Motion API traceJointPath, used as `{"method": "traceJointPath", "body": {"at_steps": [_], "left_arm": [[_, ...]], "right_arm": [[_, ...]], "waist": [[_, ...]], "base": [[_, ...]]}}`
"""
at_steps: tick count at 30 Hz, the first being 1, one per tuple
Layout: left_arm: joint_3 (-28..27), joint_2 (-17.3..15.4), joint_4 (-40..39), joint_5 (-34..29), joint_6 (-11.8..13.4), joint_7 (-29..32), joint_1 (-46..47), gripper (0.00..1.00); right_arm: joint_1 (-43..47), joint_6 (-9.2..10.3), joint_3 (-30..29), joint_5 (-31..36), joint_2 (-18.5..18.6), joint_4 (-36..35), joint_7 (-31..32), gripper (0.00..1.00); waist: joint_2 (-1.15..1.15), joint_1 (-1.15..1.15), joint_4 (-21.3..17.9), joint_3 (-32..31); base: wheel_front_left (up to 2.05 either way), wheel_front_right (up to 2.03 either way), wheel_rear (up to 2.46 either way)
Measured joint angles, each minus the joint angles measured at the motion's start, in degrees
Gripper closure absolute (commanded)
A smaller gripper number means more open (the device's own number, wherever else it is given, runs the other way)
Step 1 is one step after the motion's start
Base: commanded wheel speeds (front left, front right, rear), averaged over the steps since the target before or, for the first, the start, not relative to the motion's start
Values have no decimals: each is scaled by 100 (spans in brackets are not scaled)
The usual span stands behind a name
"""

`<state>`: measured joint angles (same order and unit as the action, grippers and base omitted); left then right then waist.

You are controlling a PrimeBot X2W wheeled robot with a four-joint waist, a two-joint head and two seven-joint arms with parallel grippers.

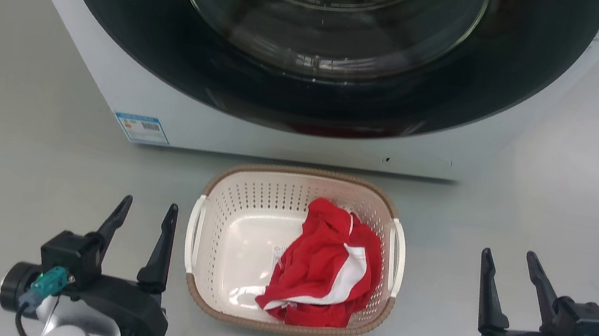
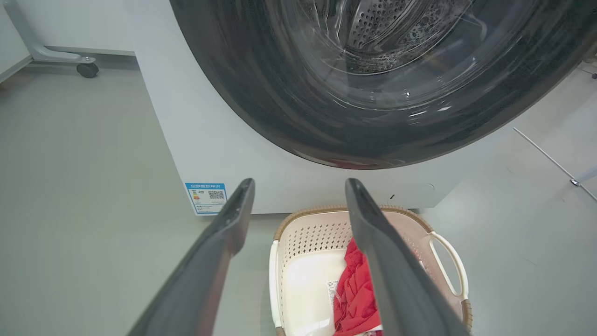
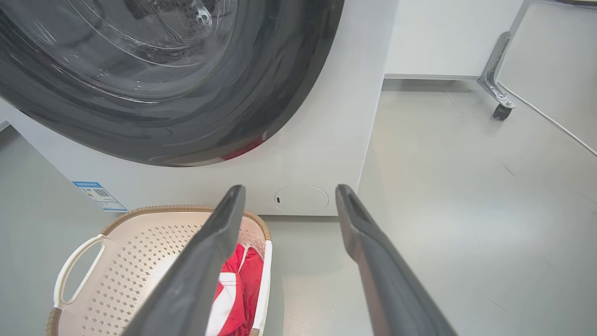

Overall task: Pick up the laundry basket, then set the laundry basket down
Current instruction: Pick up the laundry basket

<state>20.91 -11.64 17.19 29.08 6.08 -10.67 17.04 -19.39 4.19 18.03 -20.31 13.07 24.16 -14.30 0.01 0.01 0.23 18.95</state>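
Note:
The laundry basket (image 1: 295, 250) will come up level, its handles staying fixed, when the robot lifts, because the white handles (image 1: 193, 233) are in line with its brown rim.
The laundry basket (image 1: 241, 231) stands on the grey floor just in front of a washing machine; it is cream with perforated sides, a brown rim and white side handles. A red and white garment (image 1: 328, 269) lies in its right half. My left gripper (image 1: 148, 207) is open, left of the basket and apart from it. My right gripper (image 1: 509, 256) is open too, farther off on the basket's right. The left wrist view shows the basket (image 2: 308, 242) past that gripper (image 2: 298, 186). In the right wrist view the basket (image 3: 130, 247) lies left of the open gripper (image 3: 289, 191).
The washing machine (image 1: 304, 139) with its dark round door (image 1: 319, 45) rises right behind the basket. A blue label (image 1: 141, 128) is on its lower left corner. Castor legs of white furniture (image 2: 86, 69) (image 3: 501, 111) stand behind, and a white cable (image 3: 550, 120) runs along the floor.

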Motion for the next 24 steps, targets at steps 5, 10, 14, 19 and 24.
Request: {"method": "traceJointPath", "body": {"at_steps": [5,10,14,19,24], "left_arm": [[-29,-2,63,-2,-4,43,296,0],[-68,10,153,-1,-13,58,649,0],[-126,43,286,9,-63,101,864,0],[-164,51,480,16,-138,109,1102,0],[-175,104,683,164,-213,152,1346,0]], "right_arm": [[-263,0,-16,8,-38,12,-5,0],[-587,0,-32,18,-78,34,-24,0],[-781,-16,-33,19,-107,103,-24,0],[-1011,-22,-22,27,-166,216,-24,0],[-1209,-70,-23,27,-199,345,-25,0]], "waist": [[0,0,-27,420],[0,-1,-53,930],[0,0,-66,1257],[0,0,-87,1633],[1,-1,-109,1958]], "base": [[0,0,0],[0,0,0],[0,0,0],[0,0,0],[0,0,0]]}}
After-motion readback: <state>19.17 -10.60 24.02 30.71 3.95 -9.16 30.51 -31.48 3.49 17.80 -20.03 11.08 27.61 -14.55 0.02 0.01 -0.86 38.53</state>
